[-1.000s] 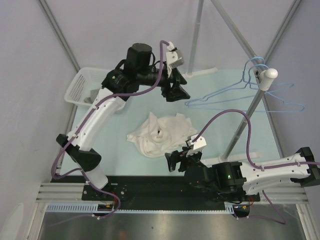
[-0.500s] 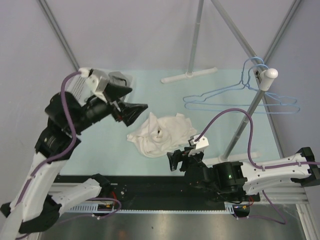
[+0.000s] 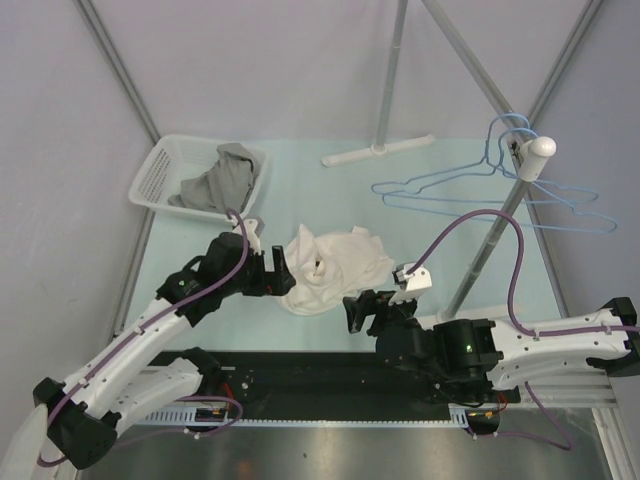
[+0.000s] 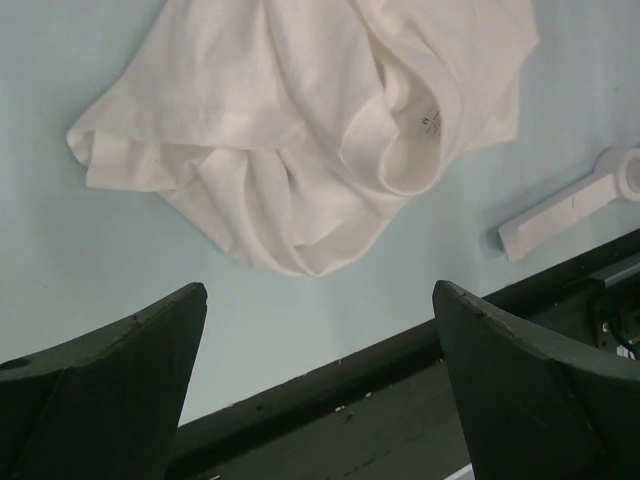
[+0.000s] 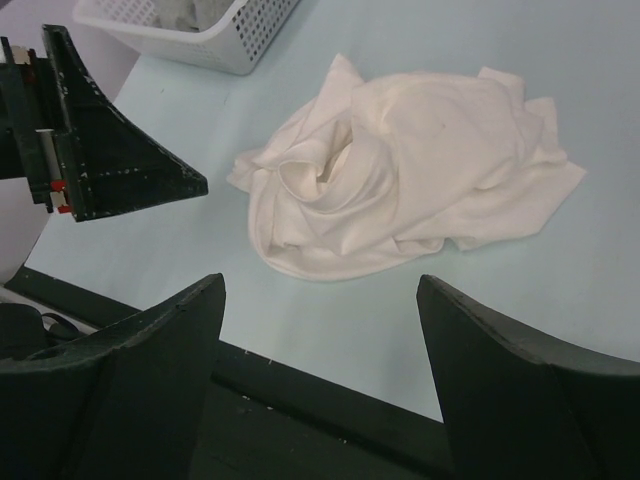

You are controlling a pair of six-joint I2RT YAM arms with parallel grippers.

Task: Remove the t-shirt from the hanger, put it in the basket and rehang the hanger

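The white t-shirt's fold (image 4: 408, 148) by the label rises in front of my left gripper's open fingers, so I should go on reaching until they straddle that fold (image 3: 320, 268).
The white t-shirt (image 3: 335, 262) lies crumpled on the pale table, off any hanger; it also shows in the left wrist view (image 4: 300, 130) and the right wrist view (image 5: 410, 190). Two bare blue wire hangers (image 3: 470, 180) hang from the peg of the stand at the right. My left gripper (image 3: 283, 275) is open and empty, low at the shirt's left edge (image 4: 318, 290); its fingers (image 5: 130, 170) show in the right wrist view. My right gripper (image 3: 358, 310) is open and empty just in front of the shirt (image 5: 320, 282).
A white basket (image 3: 155, 175) holding a grey garment (image 3: 222, 172) stands at the back left. The hanger stand's slanted pole (image 3: 500, 225) rises at the right, with its white foot (image 4: 570, 205) on the table. Another pole base (image 3: 375, 152) lies at the back.
My left arm has swung from the back of the table round to the left and come down beside the shirt. The hangers have swayed slightly. The right arm has barely moved.
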